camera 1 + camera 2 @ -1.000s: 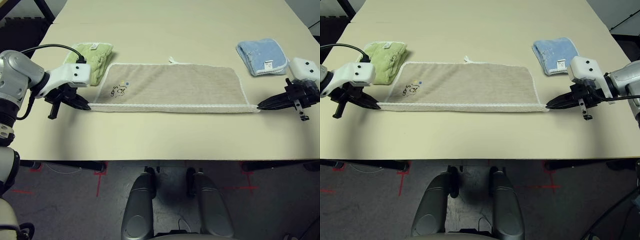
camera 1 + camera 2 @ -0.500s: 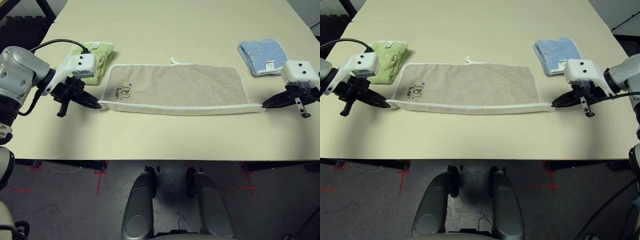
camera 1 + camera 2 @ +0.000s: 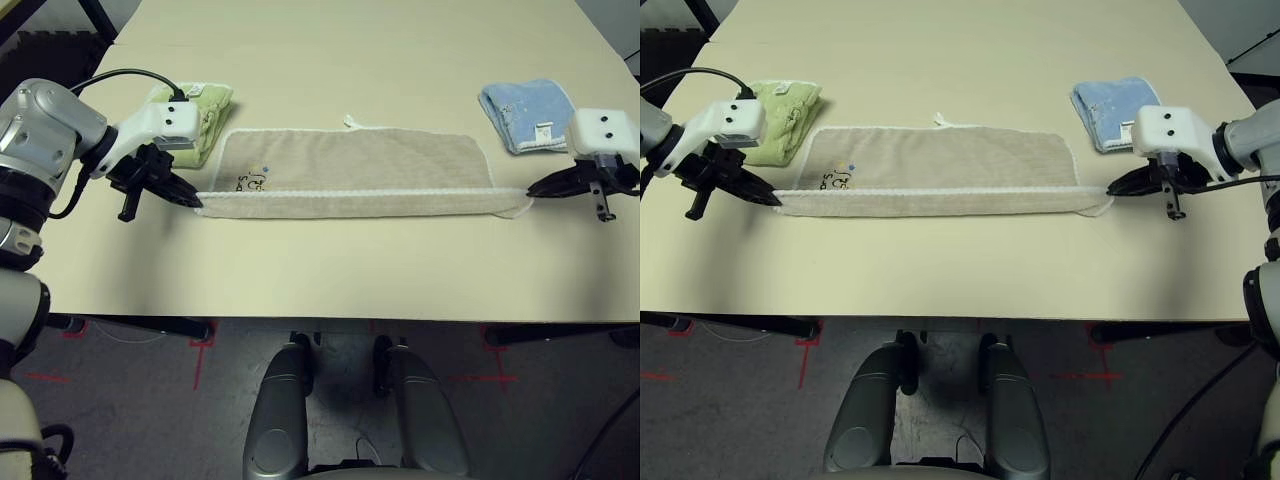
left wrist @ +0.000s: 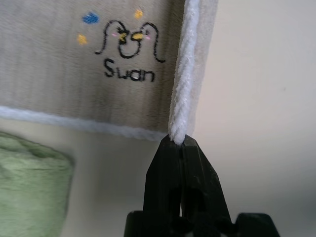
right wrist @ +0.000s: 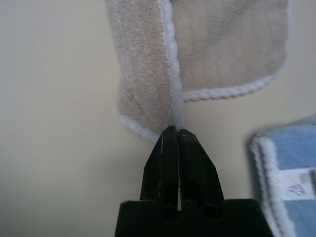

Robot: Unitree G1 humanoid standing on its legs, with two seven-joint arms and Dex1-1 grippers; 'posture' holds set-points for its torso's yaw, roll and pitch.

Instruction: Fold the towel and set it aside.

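The raised white hem [image 3: 360, 192] runs straight and parallel to the towel's far edge [image 3: 245, 130], so my left gripper goes on carrying its corner over until the two edges meet.
The beige towel [image 3: 360, 165] lies stretched across the middle of the table, with white edging and a small dark logo [image 3: 250, 182] near its left end. Its near long edge is raised and drawn partway over the rest. My left gripper [image 3: 195, 200] is shut on the near left corner. In the left wrist view the left gripper [image 4: 178, 140] pinches the white hem by the logo [image 4: 129, 54]. My right gripper [image 3: 533, 190] is shut on the near right corner, and the right wrist view shows the right gripper [image 5: 173, 131] clamping the turned-over towel [image 5: 148, 64].
A folded light green cloth [image 3: 195, 108] lies just behind my left gripper. A folded light blue cloth [image 3: 525, 112] lies behind my right gripper. The tan table [image 3: 330, 260] runs wide in front of and behind the towel.
Both grippers have moved away from me, carrying the towel's near edge toward its far edge. The towel now looks narrower, with the near strip folding over.
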